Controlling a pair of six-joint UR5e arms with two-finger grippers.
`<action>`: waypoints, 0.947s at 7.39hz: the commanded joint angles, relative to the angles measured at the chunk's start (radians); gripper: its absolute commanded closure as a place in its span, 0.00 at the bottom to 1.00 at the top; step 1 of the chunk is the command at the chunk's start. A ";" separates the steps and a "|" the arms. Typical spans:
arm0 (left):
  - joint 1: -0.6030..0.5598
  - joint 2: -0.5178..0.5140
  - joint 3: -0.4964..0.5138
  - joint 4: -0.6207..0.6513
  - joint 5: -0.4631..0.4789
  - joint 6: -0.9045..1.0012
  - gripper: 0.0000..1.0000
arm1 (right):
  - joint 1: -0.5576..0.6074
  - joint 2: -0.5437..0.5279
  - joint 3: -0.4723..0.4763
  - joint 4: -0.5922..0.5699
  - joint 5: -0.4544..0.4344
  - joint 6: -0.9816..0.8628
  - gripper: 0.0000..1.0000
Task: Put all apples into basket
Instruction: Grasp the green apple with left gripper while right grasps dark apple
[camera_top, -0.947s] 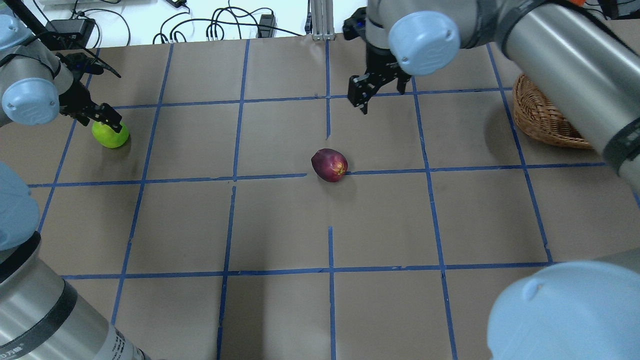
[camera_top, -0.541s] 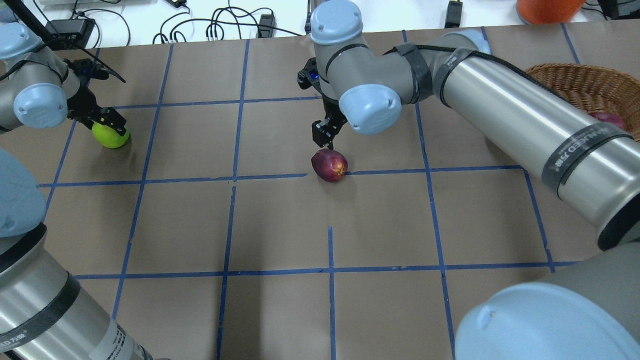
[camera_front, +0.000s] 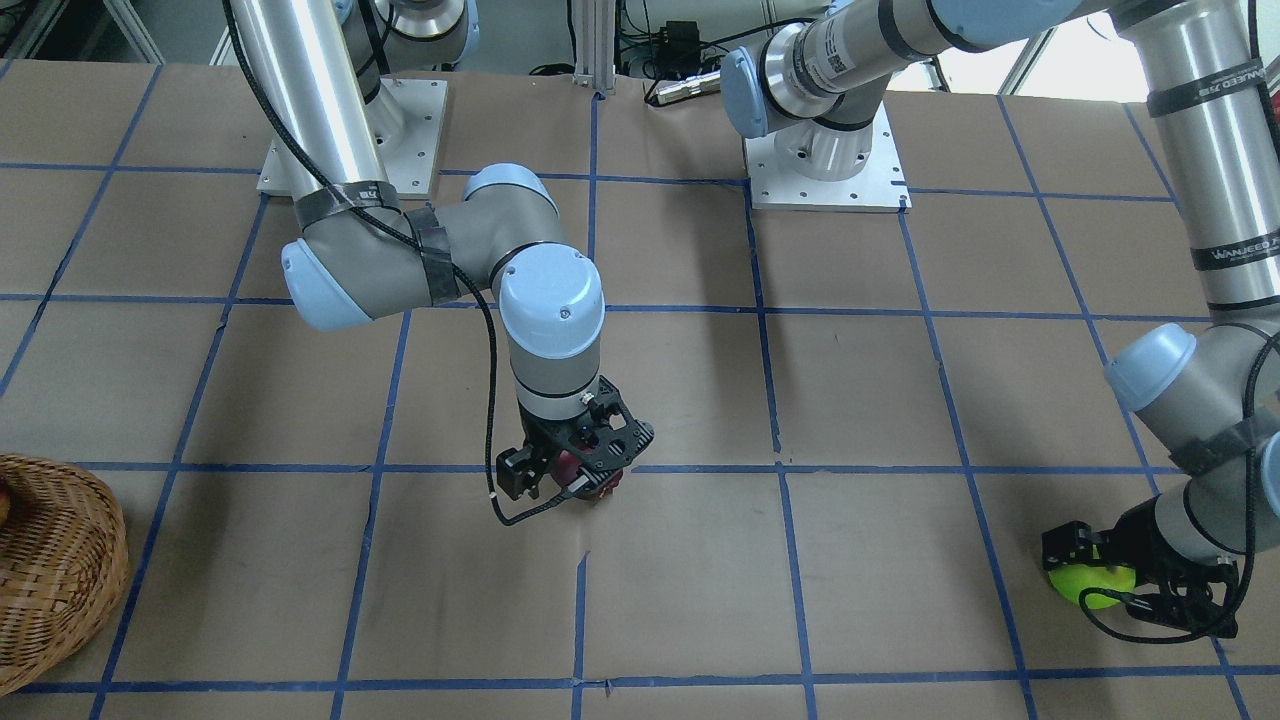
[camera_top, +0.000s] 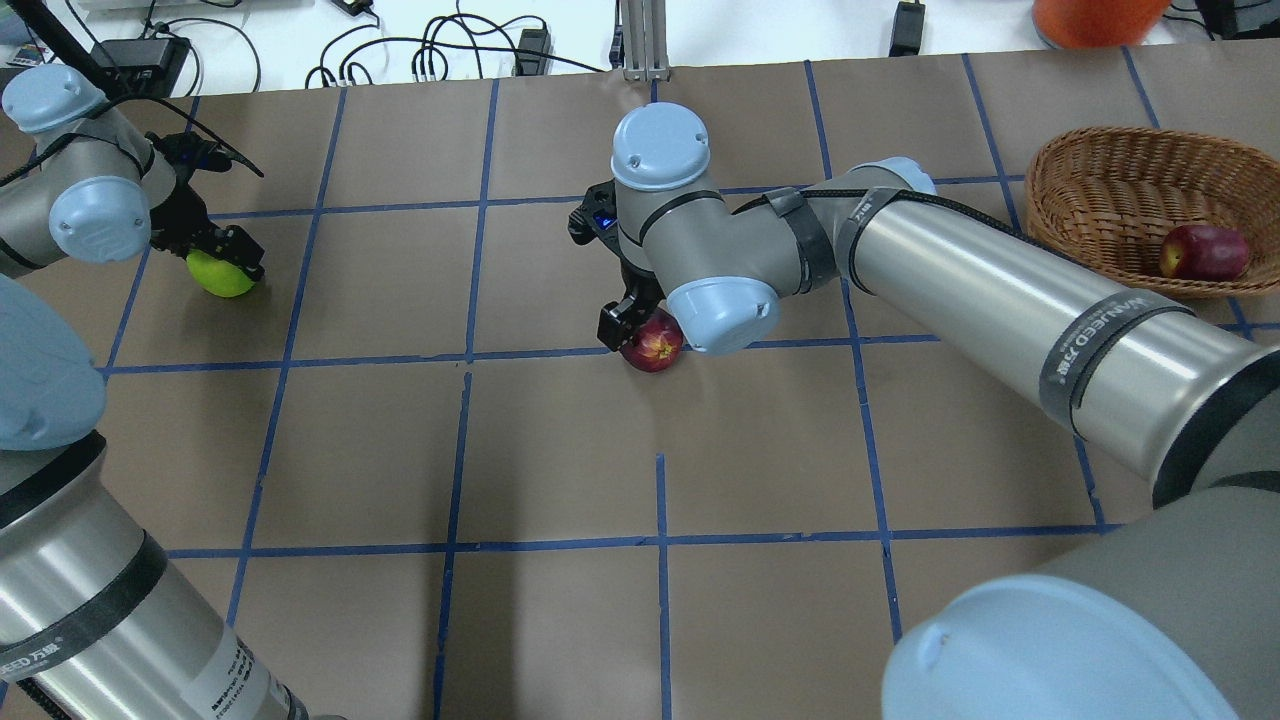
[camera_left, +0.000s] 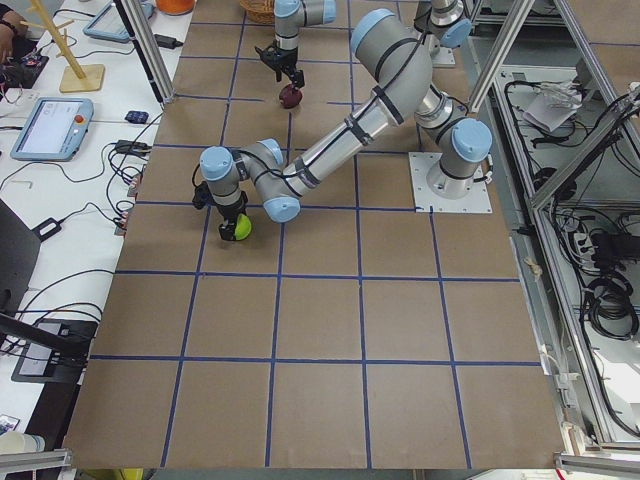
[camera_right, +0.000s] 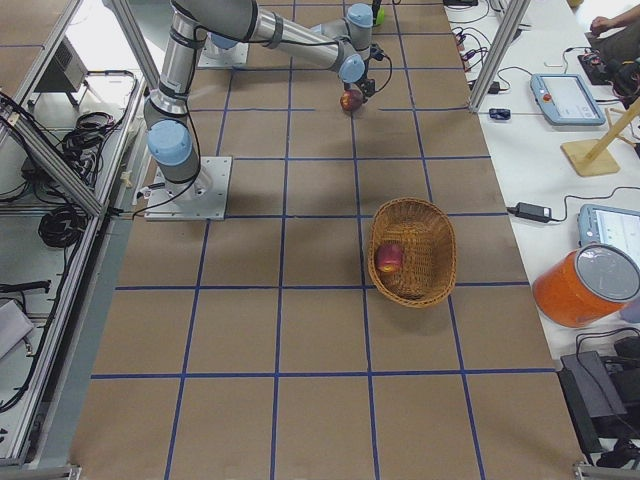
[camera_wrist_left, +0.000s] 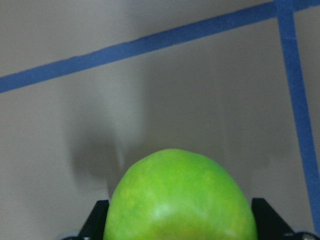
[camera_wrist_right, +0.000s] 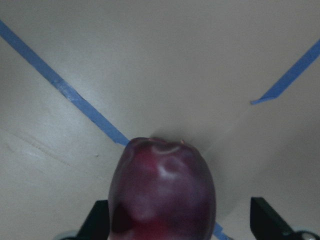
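Note:
I should set the green apple down near the middle with my left gripper before my right gripper takes it to the basket, because it is far from the basket.
The dark maroon apple (camera_top: 654, 350) lies on the table near the middle. My right gripper (camera_top: 640, 335) is down around it, open. In the right wrist view the maroon apple (camera_wrist_right: 162, 200) sits between the fingers with a gap on one side. At the far left the green apple (camera_top: 220, 275) rests on the table, and my left gripper (camera_top: 226, 262) is open around it. The green apple (camera_wrist_left: 182, 200) fills the space between the fingers. The red apple (camera_top: 1203, 251) lies inside the wicker basket (camera_top: 1090, 190) at the back right.
Brown paper with a blue tape grid covers the table. Cables and power bricks lie along the far edge. An orange container (camera_top: 1095, 18) stands beyond the basket. The right arm's long forearm (camera_top: 1000, 300) crosses the right half of the table.
The right arm swung from the back towards the middle and lowered its open gripper around the maroon apple, uncovering the basket. The left gripper stayed at the green apple.

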 joint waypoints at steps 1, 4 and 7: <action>-0.018 0.029 0.001 -0.015 0.003 -0.022 0.68 | 0.003 0.034 0.012 -0.007 0.021 0.004 0.00; -0.106 0.216 -0.049 -0.226 -0.005 -0.255 0.68 | 0.000 0.048 0.006 -0.011 0.022 0.004 0.26; -0.171 0.437 -0.218 -0.303 -0.123 -0.497 0.68 | -0.038 0.001 -0.016 0.033 0.022 0.018 0.87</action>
